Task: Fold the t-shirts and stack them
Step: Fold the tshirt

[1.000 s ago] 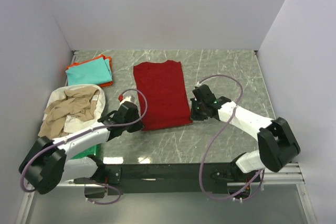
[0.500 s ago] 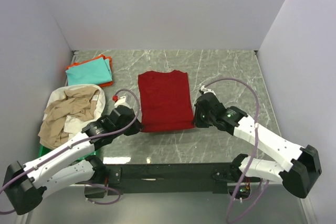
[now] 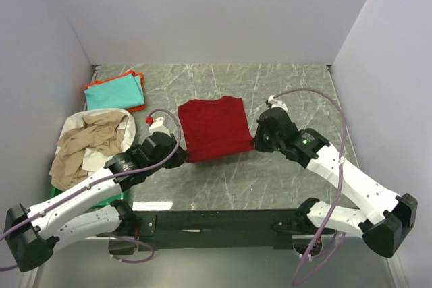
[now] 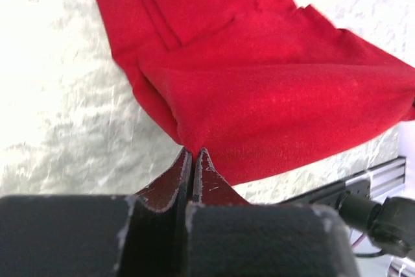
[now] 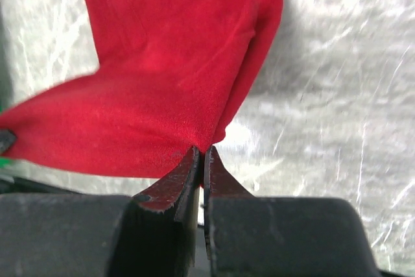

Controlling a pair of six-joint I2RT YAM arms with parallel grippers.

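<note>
My right gripper is carrying the dark red t-shirt's near edge (image 3: pixel 220 154), which hangs by both corners, parallel to its far edge (image 3: pixel 212 101). It should continue to bring it over until both edges meet.
The dark red t-shirt (image 3: pixel 216 129) lies mid-table with its near edge lifted. My left gripper (image 3: pixel 183 156) is shut on its near left corner; in the left wrist view the cloth (image 4: pixel 259 82) is pinched at the gripper (image 4: pixel 193 152). My right gripper (image 3: pixel 255 143) is shut on the near right corner, with the red cloth (image 5: pixel 175 76) pinched at the gripper (image 5: pixel 202 150) in the right wrist view. A folded teal t-shirt (image 3: pixel 116 92) rests on an orange one (image 3: pixel 138 106) at the back left. Beige (image 3: pixel 84 146) and white (image 3: pixel 121 129) t-shirts lie heaped at the left.
The heap sits in a white basket at the left edge, beside my left arm. White walls close the table at the back and on both sides. The black rail with the arm bases (image 3: pixel 202 224) runs along the near edge.
Both grippers have lifted the red shirt's near corners. The shirt looks shorter now, its near edge lifted and its far edge drawn towards me.
</note>
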